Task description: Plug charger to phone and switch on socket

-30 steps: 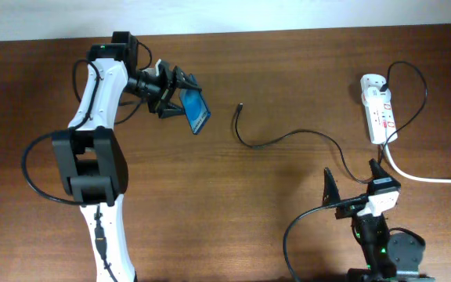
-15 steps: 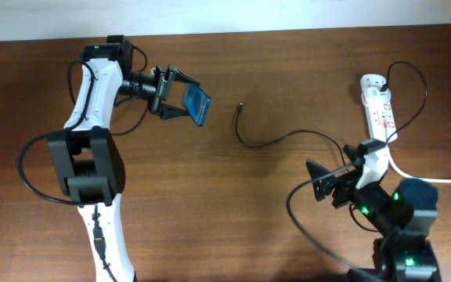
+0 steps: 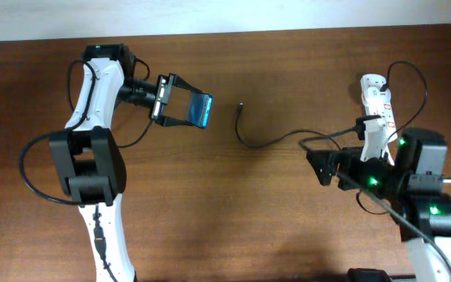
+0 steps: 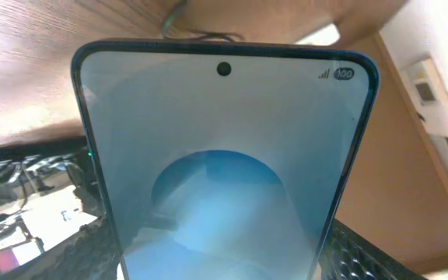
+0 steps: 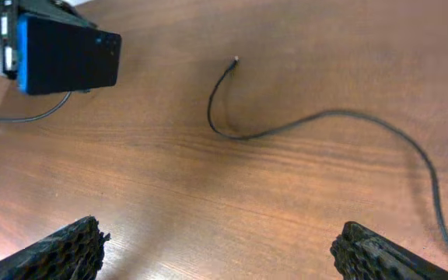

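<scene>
The phone's bottom end (image 4: 218,268) faces into my left gripper, so next my right gripper takes the phone first while my left gripper moves to the phone's top end (image 4: 224,56).
My left gripper (image 3: 185,110) is shut on the phone (image 3: 202,110), holding it above the table at the upper left; its blue screen fills the left wrist view (image 4: 224,163). The phone also shows in the right wrist view (image 5: 67,54). The charger, a thin black cable (image 3: 268,141), curls on the table with its connector tip (image 3: 241,104) right of the phone; it also shows in the right wrist view (image 5: 286,128). The socket, a white power strip (image 3: 377,98), lies at the right. My right gripper (image 3: 325,167) is open and empty, above the table below the cable (image 5: 224,249).
The thick white cord (image 3: 437,178) runs from the socket to the right edge. The table's far edge meets a white wall at the top. The right arm's base (image 3: 433,211) stands at the lower right.
My left gripper turned the phone and moved it a little right. My right arm swung up from the front edge toward the cable and the socket.
</scene>
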`<state>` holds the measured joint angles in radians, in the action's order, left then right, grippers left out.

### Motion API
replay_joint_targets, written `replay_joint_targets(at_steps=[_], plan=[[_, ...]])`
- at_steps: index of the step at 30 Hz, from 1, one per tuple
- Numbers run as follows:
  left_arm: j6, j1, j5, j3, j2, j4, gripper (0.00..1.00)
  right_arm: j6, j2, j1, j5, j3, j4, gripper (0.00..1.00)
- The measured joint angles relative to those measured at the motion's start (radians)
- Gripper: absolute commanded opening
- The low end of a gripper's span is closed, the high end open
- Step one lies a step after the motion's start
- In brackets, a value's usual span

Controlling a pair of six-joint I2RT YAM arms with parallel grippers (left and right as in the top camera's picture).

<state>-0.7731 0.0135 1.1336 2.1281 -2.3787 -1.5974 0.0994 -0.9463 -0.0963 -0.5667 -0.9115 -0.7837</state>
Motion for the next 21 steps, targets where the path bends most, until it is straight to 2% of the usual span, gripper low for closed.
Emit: replay_joint_targets(at_steps=[4, 6, 9, 11, 15, 17, 21], plan=[[-0.04, 0.042, -0.085, 0.0, 0.0, 0.022, 0.0, 0.068, -0.105, 0.002, -0.015, -0.014, 0.012, 0.98], [-0.05, 0.066, -0.098, 0.0, 0.0, 0.063, 0.0, 0.136, -0.147, 0.035, -0.023, -0.069, 0.07, 1.0], [-0.11, 0.115, -0.117, 0.0, 0.0, 0.122, 0.0, 0.25, -0.174, 0.078, -0.034, -0.089, 0.174, 0.8], [-0.185, 0.151, -0.153, 0.0, 0.0, 0.149, 0.0, 0.335, -0.189, 0.145, -0.021, -0.089, 0.22, 0.78], [-0.286, 0.212, -0.187, 0.0, 0.0, 0.229, 0.0, 0.503, -0.202, 0.29, 0.133, -0.089, 0.247, 0.68], [-0.315, 0.233, -0.193, 0.001, 0.0, 0.259, 0.0, 0.598, -0.257, 0.359, 0.196, -0.09, 0.285, 0.67], [-0.362, 0.266, -0.199, 0.001, 0.0, 0.301, 0.0, 0.694, -0.362, 0.43, 0.242, -0.09, 0.351, 0.66]])
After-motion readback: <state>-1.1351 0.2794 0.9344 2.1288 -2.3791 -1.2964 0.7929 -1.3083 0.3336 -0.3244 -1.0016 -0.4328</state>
